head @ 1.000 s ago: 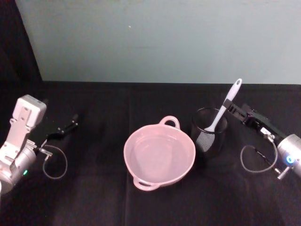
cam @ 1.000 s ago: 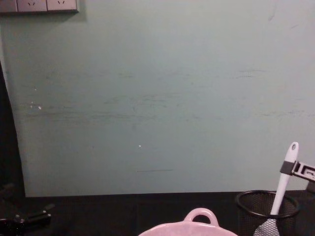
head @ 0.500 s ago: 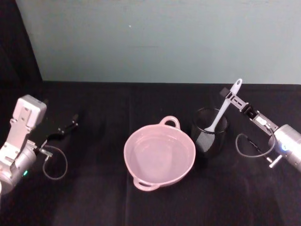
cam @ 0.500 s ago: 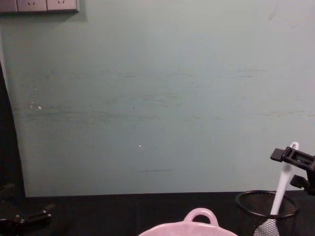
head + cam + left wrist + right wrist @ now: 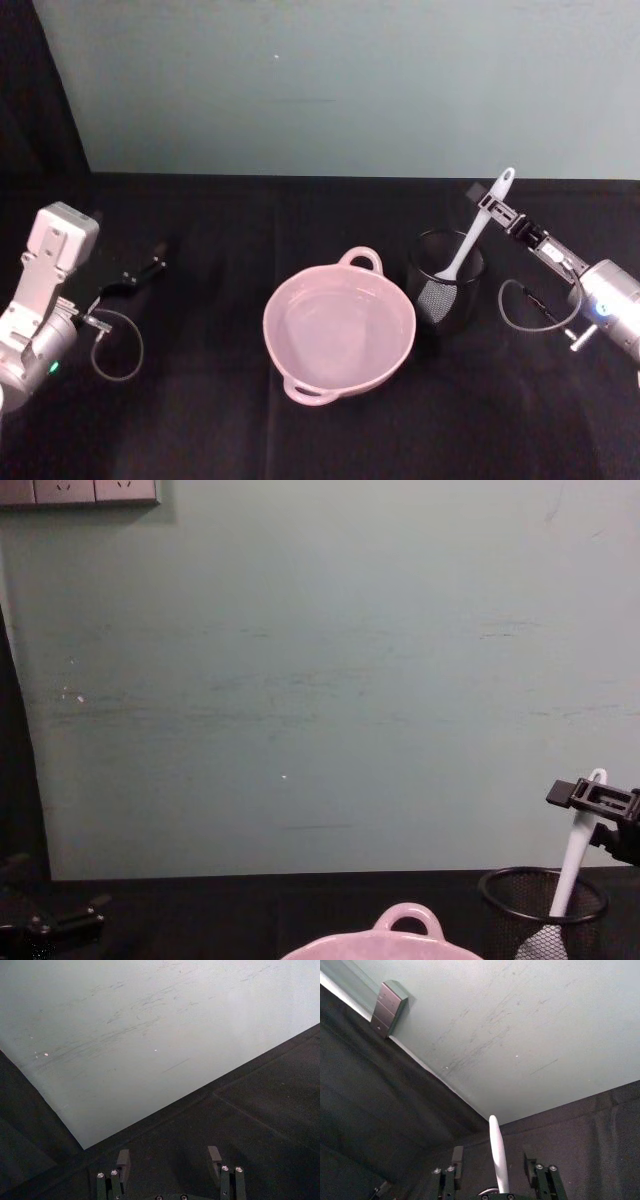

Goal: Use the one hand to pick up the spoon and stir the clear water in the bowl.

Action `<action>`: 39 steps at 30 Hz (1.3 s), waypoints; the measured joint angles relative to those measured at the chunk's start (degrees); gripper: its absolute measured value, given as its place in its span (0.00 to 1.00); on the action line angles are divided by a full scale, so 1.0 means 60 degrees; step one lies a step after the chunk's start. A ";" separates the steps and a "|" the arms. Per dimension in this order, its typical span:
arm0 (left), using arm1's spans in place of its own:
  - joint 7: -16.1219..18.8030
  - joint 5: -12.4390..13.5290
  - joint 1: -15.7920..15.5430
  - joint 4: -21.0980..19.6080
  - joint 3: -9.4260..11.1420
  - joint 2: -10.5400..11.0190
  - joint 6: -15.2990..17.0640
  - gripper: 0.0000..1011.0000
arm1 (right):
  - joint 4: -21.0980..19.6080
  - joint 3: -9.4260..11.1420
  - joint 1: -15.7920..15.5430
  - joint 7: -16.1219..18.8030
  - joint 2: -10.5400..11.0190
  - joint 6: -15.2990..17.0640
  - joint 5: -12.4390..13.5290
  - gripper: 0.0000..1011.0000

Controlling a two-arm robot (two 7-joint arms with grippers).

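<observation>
The white spoon [image 5: 573,865] is leaning loosely inside the wide rim of the mesh cup [image 5: 543,894], so when I lift, I expect it to slip out and the cup to stay standing.
The white spoon [image 5: 478,226] stands tilted in a black mesh cup [image 5: 446,281], its handle tip pointing up toward the wall. My right gripper [image 5: 488,202] is open and straddles the upper handle. In the right wrist view the spoon [image 5: 498,1157] rises between the two fingers [image 5: 457,1156] with a gap on each side. From the chest, the right gripper [image 5: 588,796] sits near the spoon's [image 5: 575,858] top. The pale pink bowl [image 5: 290,340] holds clear water at the table's middle, left of the cup. My left gripper [image 5: 140,273] rests open at the far left.
A black cloth covers the table [image 5: 200,420], and a pale green wall [image 5: 330,90] stands behind it. The mesh cup [image 5: 545,898] almost touches the bowl's right rim. A loop handle [image 5: 408,920] on the bowl faces the wall. Bare cloth lies in front of the bowl.
My right gripper has risen and slid up the spoon's handle, staying near the handle's top. The spoon, bowl and left arm have stayed in place.
</observation>
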 joint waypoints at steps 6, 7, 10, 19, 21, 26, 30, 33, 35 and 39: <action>0.0000 0.0000 0.0000 0.0000 0.0000 0.0000 0.0000 0.99 | 0.0018 -0.0138 0.0032 -0.0125 0.0070 -0.0096 0.0066 0.58; 0.0000 0.0000 0.0000 0.0000 0.0000 0.0000 0.0000 0.99 | 0.0019 -0.0151 0.0035 -0.0135 0.0078 -0.0112 0.0069 0.56; 0.0000 0.0000 0.0000 0.0000 0.0000 0.0000 0.0000 0.99 | 0.0017 -0.0224 0.0038 -0.0176 0.0129 -0.0189 0.0082 0.45; 0.0000 0.0000 0.0000 0.0000 0.0000 0.0000 0.0000 0.99 | -0.0368 -0.0547 -0.0041 -0.0382 0.0474 -0.0808 -0.0400 0.18; 0.0000 0.0000 0.0000 0.0000 0.0000 0.0000 0.0000 0.99 | -0.0595 -0.0644 -0.0071 -0.0487 0.0601 -0.1125 -0.0827 0.12; 0.0000 0.0000 0.0000 0.0000 0.0000 0.0000 0.0000 0.99 | -0.1191 -0.0842 -0.0109 -0.0723 0.0892 -0.1693 -0.1923 0.11; 0.0000 0.0000 0.0000 0.0000 0.0000 0.0000 0.0000 0.99 | -0.1529 -0.0944 -0.0108 -0.0854 0.1039 -0.1900 -0.2526 0.11; 0.0000 0.0000 0.0000 0.0000 0.0000 0.0000 0.0000 0.99 | -0.1976 -0.1061 -0.0090 -0.0961 0.1222 -0.2035 -0.3161 0.11; 0.0000 0.0000 0.0000 0.0000 0.0000 0.0000 0.0000 0.99 | -0.2168 -0.1085 -0.0081 -0.0988 0.1288 -0.2044 -0.3358 0.11; 0.0000 0.0000 0.0001 0.0000 0.0000 0.0000 0.0000 0.99 | -0.2631 -0.1092 -0.0044 -0.1009 0.1434 -0.2000 -0.3688 0.11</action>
